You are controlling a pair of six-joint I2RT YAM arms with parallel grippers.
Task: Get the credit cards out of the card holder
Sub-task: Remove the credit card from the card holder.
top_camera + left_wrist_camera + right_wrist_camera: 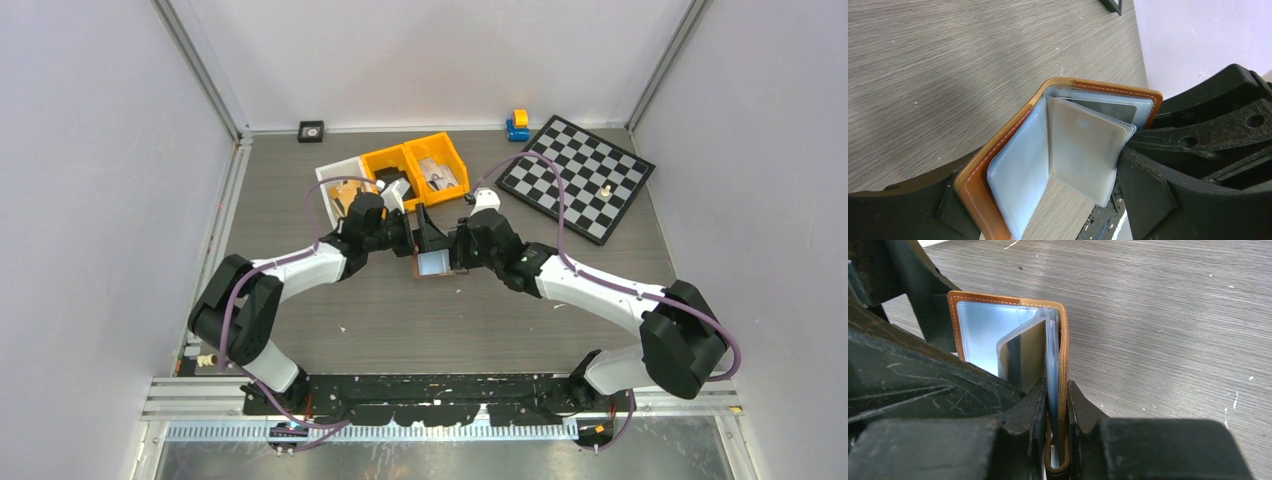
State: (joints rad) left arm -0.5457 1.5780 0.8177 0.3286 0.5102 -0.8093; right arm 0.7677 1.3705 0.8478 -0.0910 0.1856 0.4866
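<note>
I should clamp the other leaf (pixel 1019 162) with my left gripper, because my right gripper is holding a cover leaf with its sleeves (pixel 1059 352). That will free my right gripper to pull the credit card.
The card holder (pixel 435 264) is held open above the table's middle, brown outside with pale blue sleeves. My right gripper (pixel 1054 400) is shut on one cover leaf (pixel 1064 350) together with the sleeves against it. A beige credit card (pixel 1083 145) sits in a clear sleeve fanned out from the spine; from the right wrist its back shows a dark stripe (pixel 1020 357). My left gripper (pixel 1043 190) is open wide around the other leaf (pixel 978 185), one finger behind the cover and the other at the fanned sleeve's edge. From above, the left gripper (pixel 415 240) and right gripper (pixel 462 250) meet over the holder.
Behind the grippers stand two orange bins (pixel 415 165) and a white bin (pixel 335 185) with small items. A chessboard (pixel 578 175) lies at the back right, a blue and yellow toy (pixel 517 125) near it. A small black square (pixel 311 131) sits at the back wall.
</note>
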